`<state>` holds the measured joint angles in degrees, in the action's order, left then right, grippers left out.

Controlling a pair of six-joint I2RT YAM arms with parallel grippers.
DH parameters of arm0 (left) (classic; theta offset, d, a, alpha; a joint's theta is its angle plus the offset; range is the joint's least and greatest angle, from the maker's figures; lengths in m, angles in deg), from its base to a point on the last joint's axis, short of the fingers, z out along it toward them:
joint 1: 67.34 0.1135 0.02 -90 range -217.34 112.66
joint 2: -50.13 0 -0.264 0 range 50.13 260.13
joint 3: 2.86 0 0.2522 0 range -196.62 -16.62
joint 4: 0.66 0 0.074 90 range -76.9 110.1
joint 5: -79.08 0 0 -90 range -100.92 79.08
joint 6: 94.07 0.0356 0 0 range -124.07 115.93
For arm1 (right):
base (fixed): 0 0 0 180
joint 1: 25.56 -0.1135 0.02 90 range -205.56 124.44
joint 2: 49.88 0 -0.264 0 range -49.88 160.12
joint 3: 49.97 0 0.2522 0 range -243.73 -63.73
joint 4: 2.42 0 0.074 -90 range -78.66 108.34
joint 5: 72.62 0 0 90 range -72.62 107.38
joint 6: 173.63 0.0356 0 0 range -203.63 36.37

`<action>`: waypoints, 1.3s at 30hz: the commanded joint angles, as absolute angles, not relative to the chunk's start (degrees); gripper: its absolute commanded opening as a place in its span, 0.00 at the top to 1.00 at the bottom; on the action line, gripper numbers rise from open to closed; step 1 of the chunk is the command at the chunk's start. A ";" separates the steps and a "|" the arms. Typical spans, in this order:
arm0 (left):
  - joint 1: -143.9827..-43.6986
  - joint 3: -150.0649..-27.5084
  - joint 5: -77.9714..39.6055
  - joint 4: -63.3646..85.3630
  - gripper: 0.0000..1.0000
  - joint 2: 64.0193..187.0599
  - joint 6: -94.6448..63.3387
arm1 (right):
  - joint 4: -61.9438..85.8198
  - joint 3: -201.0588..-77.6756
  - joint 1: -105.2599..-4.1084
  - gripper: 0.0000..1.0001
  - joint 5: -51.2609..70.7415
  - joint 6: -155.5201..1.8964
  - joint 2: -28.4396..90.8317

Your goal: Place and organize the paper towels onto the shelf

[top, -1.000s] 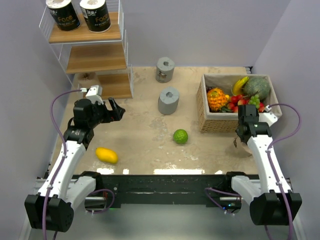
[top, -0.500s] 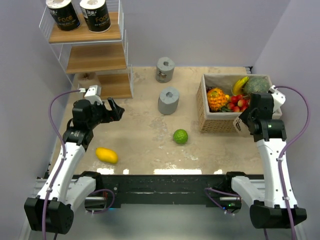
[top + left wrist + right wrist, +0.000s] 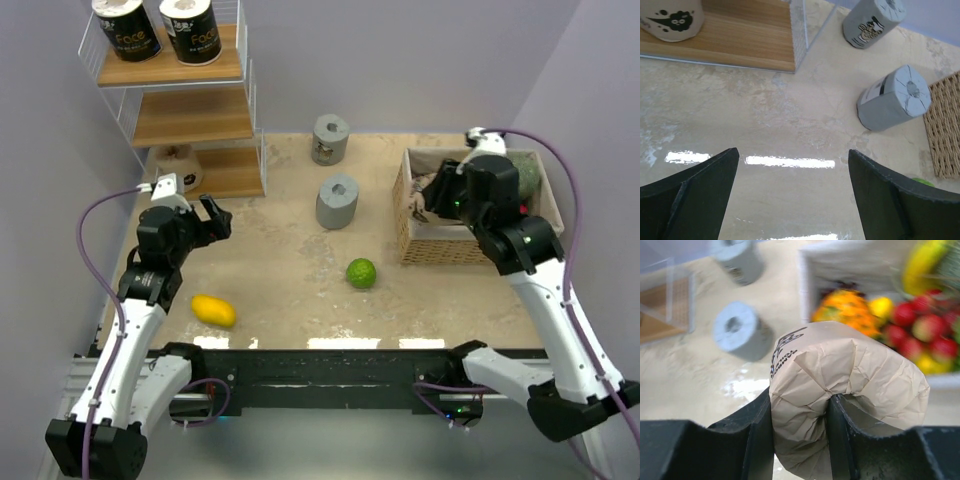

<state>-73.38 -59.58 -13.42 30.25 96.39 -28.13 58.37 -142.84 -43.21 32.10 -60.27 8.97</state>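
Next, I move my left gripper back first, because it is hovering in front of the shelf. Then my right gripper can put its tan roll (image 3: 424, 204) down there.
The shelf (image 3: 190, 115) stands at the far left, with two black rolls (image 3: 160, 30) on its top board and a tan roll (image 3: 178, 160) on its bottom board, which also shows in the left wrist view (image 3: 670, 17). Two grey rolls (image 3: 330, 138) (image 3: 337, 200) stand on the table mid-back. My right gripper (image 3: 432, 200) is shut on a second tan roll (image 3: 840, 390), one finger in its centre hole, held above the left end of the wicker basket. My left gripper (image 3: 215, 220) is open and empty over bare table in front of the shelf (image 3: 792, 151).
The wicker basket (image 3: 410, 235) of fruit stands at the right. A green fruit (image 3: 361, 272) lies mid-table and a yellow fruit (image 3: 213, 310) near left. The grey rolls also show in both wrist views (image 3: 894, 97) (image 3: 740, 330). Walls close in on both sides.
My right arm has risen from beside the basket's near right corner and swung far-left over the basket, carrying the tan roll. My left gripper has drawn back slightly to the left.
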 commanded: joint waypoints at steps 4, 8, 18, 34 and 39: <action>-73.41 -63.02 6.45 33.84 0.04 93.55 -34.91 | 39.32 -146.78 -64.64 0.81 29.59 -71.74 20.39; -73.41 -65.13 16.83 39.63 0.02 92.50 -38.96 | 32.71 -150.65 -76.25 0.78 29.86 -78.16 31.13; -73.41 -67.24 31.87 47.29 0.02 89.86 -46.60 | 24.09 -165.32 -83.04 0.75 18.62 -90.99 56.18; -73.49 -63.64 26.70 43.25 0.05 90.91 -48.90 | 17.76 -165.16 -83.74 0.70 15.89 -102.43 70.25; -73.67 -64.08 23.19 42.63 0.05 93.38 -46.62 | 17.58 -166.83 -83.83 0.62 15.27 -102.09 70.53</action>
